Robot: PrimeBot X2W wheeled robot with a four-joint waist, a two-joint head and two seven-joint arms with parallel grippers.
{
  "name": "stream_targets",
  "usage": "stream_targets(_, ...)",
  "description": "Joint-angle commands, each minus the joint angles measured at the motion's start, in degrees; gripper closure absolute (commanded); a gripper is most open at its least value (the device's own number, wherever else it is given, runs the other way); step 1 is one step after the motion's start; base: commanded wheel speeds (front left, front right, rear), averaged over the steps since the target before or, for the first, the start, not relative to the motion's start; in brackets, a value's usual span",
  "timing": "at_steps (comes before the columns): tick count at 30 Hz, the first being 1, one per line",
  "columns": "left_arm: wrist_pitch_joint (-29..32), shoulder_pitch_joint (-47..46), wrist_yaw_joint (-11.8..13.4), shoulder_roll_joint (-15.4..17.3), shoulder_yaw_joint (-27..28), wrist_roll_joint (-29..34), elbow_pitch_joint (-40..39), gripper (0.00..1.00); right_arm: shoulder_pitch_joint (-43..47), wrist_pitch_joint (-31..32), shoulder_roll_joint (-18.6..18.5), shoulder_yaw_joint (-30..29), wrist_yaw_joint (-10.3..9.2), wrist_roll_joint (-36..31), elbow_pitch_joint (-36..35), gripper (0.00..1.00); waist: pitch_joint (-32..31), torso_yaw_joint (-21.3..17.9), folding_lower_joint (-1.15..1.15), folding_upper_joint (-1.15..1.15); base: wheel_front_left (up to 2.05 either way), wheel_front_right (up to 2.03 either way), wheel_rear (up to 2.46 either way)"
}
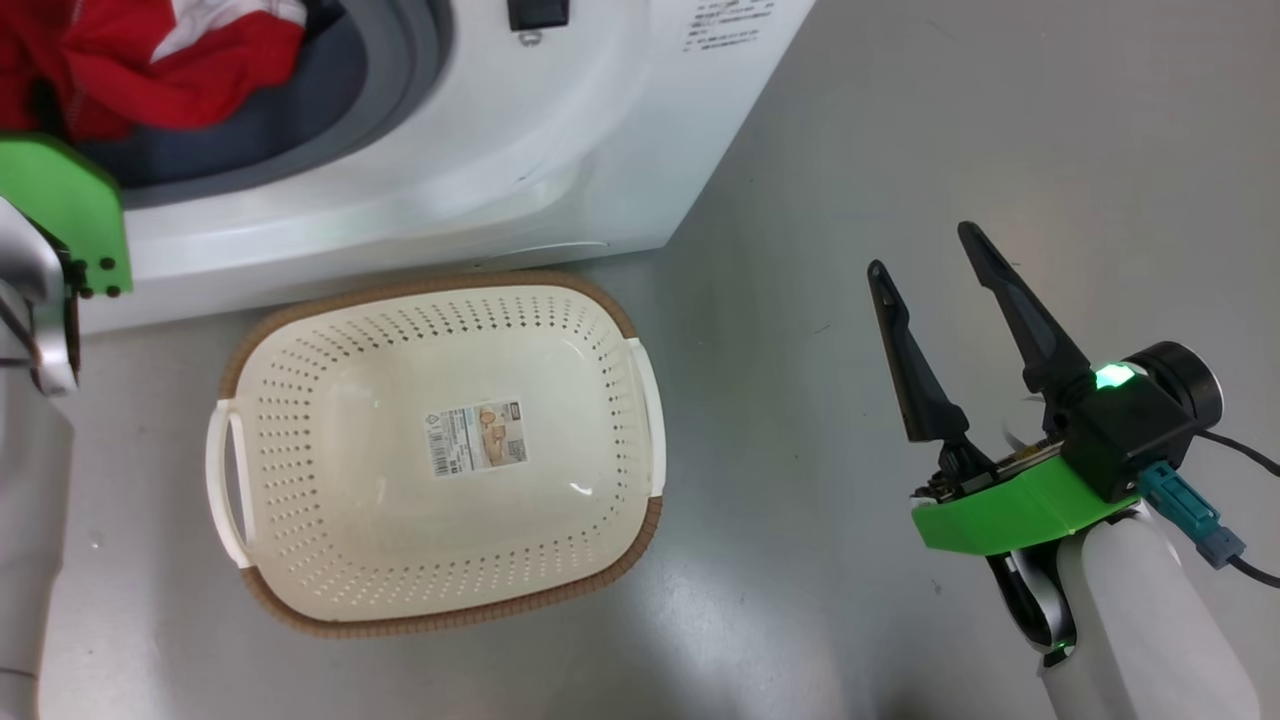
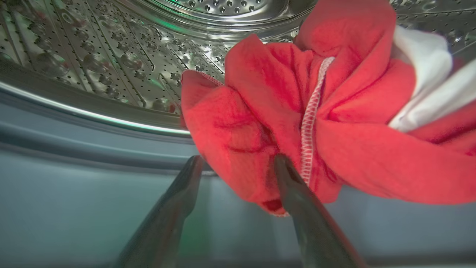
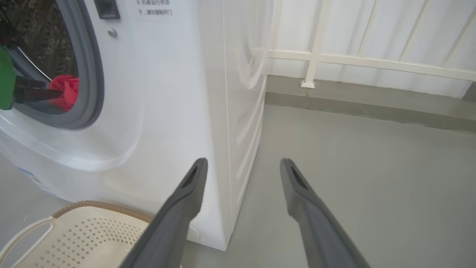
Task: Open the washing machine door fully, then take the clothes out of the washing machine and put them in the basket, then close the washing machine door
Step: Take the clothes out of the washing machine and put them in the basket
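Note:
I expect the garment of the red fold point(image 2: 238, 138) to come loose when I pull and leave the white-banded clothes behind, because a dark crease point(image 2: 268, 133) separates the fold from them.
The washing machine point(image 1: 450, 170) stands at the top with its mouth uncovered; its door is out of view. Red clothes point(image 1: 150, 70) with white trim lie bunched at the lip of the steel drum point(image 2: 111, 56). My left gripper point(image 2: 238, 160) is inside the mouth, open, with a fold of the red clothes point(image 2: 260, 111) between its fingers and the right finger against the fabric. The cream basket point(image 1: 420, 290) sits on the floor in front of the machine, holding nothing but its sticker. To the basket's right, above the floor, my right gripper point(image 1: 925, 250) hangs open with nothing in it.
The grey rubber ring point(image 2: 93, 186) runs below my left fingers. Bare grey floor point(image 1: 900, 120) stretches right of the machine. A white railing point(image 3: 372, 61) and a low kerb close off the far side. A cable trails from my right wrist point(image 1: 1235, 450).

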Motion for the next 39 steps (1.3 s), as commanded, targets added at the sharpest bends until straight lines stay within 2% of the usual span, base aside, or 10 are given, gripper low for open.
stream_targets(1,0.2,-1.0,0.1,3.5,1.2,-0.2,-0.8,0.0,-0.1,-0.4,0.2,1.4,0.26,0.8,-1.1,0.0,0.1,-0.3,0.0,0.0,0.0,0.0,0.0)
stream_targets(5,0.7,-1.3,-0.2,3.9,0.7,-0.3,0.3,0.0,-0.2,-0.4,0.2,1.7,0.26,1.2,-0.7,0.0,0.0,-0.8,0.0,0.0,0.0,0.0,0.0)
stream_targets(8,1.1,-1.4,-0.5,3.9,0.6,-0.7,0.8,1.0,-0.3,-0.4,0.3,1.9,0.26,1.4,-0.6,0.0,0.0,-1.2,0.0,0.0,0.0,0.0,0.0)
stream_targets(17,-1.2,-1.4,-1.7,3.8,0.7,-2.3,0.6,1.0,0.0,-0.4,0.4,1.6,0.26,1.6,-0.4,0.0,-0.2,-1.6,0.0,0.0,0.0,0.0,0.0)
stream_targets(32,-13.4,2.5,-1.9,3.4,1.2,-4.5,-5.6,1.0,0.6,-0.4,0.4,1.2,0.26,1.0,0.4,0.0,-3.2,0.3,0.0,0.0,0.0,0.0,0.0)
stream_targets(39,-16.8,7.0,-3.9,1.6,3.0,-9.0,-9.8,1.0,1.2,-0.4,0.4,0.9,0.26,0.8,0.7,0.0,-5.4,1.7,0.0,0.0,0.0,0.0,0.0)
